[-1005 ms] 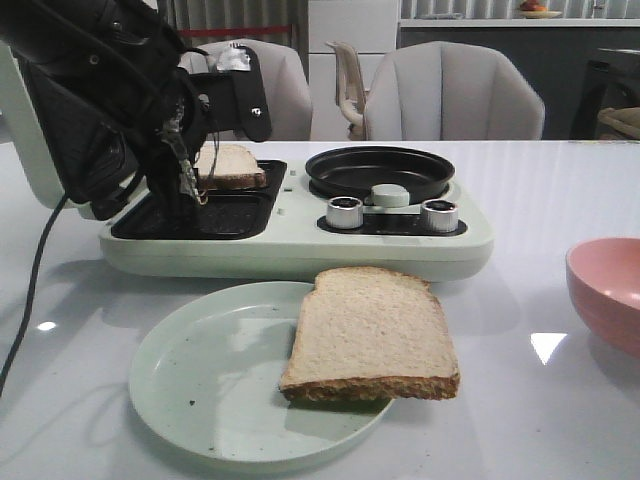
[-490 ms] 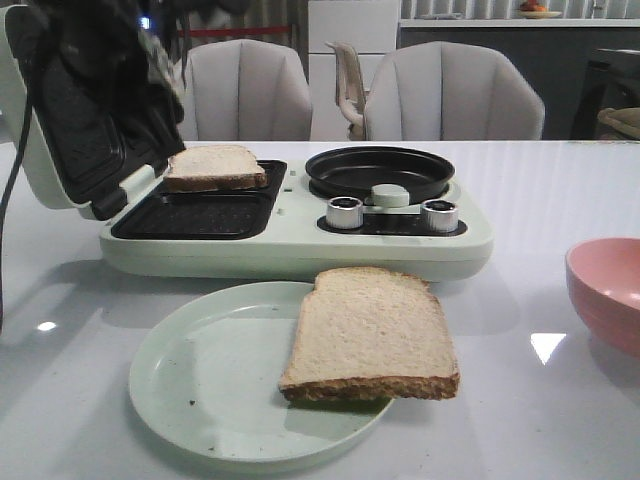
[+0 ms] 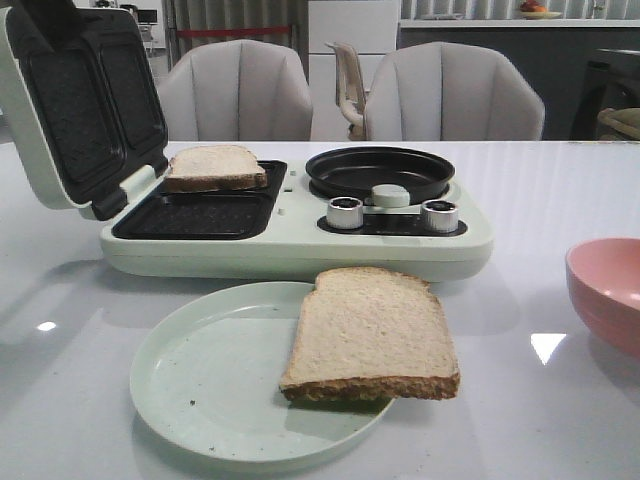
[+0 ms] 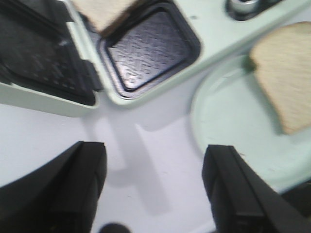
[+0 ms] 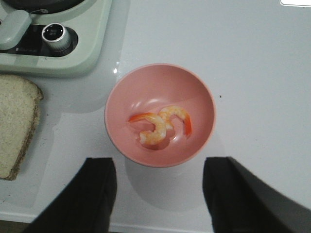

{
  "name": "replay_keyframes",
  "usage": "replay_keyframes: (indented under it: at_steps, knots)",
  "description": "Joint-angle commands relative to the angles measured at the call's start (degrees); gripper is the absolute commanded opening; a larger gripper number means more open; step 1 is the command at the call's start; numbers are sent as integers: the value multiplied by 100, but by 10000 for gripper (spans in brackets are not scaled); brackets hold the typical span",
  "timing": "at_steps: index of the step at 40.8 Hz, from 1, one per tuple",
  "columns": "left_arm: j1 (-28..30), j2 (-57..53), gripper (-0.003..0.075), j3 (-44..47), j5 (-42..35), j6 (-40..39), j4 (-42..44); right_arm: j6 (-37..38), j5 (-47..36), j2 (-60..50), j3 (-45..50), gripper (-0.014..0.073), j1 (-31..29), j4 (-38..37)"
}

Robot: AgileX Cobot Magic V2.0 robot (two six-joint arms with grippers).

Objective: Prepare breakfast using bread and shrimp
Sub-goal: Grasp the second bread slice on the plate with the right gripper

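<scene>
The near cavity [image 3: 203, 214] is left short by the far bread slice, so I expect the second bread slice [image 3: 372, 332] to lean on the far bread slice when I put it in.
One bread slice [image 3: 215, 166] lies in the far grill cavity of the pale green breakfast maker [image 3: 290, 245]; its corner shows in the left wrist view [image 4: 104, 14]. The second bread slice [image 3: 370, 335] rests on the pale green plate [image 3: 200, 385], overhanging its right rim; it also shows in the left wrist view [image 4: 284, 73] and the right wrist view [image 5: 17, 124]. Two shrimp [image 5: 163, 125] lie in the pink bowl [image 5: 194, 90], at the right edge in the front view [image 3: 605, 290]. My left gripper [image 4: 155, 160] is open and empty above the table. My right gripper [image 5: 159, 177] is open and empty, above the table beside the bowl.
The maker's lid [image 3: 80, 105] stands open at the left. Its near grill cavity [image 3: 195, 215] is empty. A black round pan [image 3: 380, 170] sits on the maker's right half behind two knobs [image 3: 345, 212]. Chairs [image 3: 450, 95] stand behind the table.
The left arm has drawn up and out of the front view, leaving the bread slice lying in the maker's far cavity. The plate and its slice have not moved.
</scene>
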Motion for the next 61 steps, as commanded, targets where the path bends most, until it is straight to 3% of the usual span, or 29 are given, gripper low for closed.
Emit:
replay_keyframes:
  at_steps: [1,15,20,27,38,46,61]
  knots:
    - [-61,-488,479,11,-172,265,-357,-10,-388,3,-189,505,5,74]
    - [-61,-1630,479,1002,-172,265,-671,-10,-400,53,-189,505,5,248]
    - [-61,-1817,479,1168,-180,265,-671,-65,-84,319,-189,505,17,1085]
    - [-61,-1845,479,1179,-214,265,-661,-892,498,1141,-189,505,347,2383]
    - [-61,-1845,479,1179,-291,265,-661,-1586,-39,2642,-197,505,1340,3874]
    - [-61,-1845,479,1179,-500,265,-661,-1586,-518,3654,-369,505,1713,4214]
    - [-61,-1845,479,1179,-730,265,-653,-1586,-700,5091,-1238,505,1725,4227]
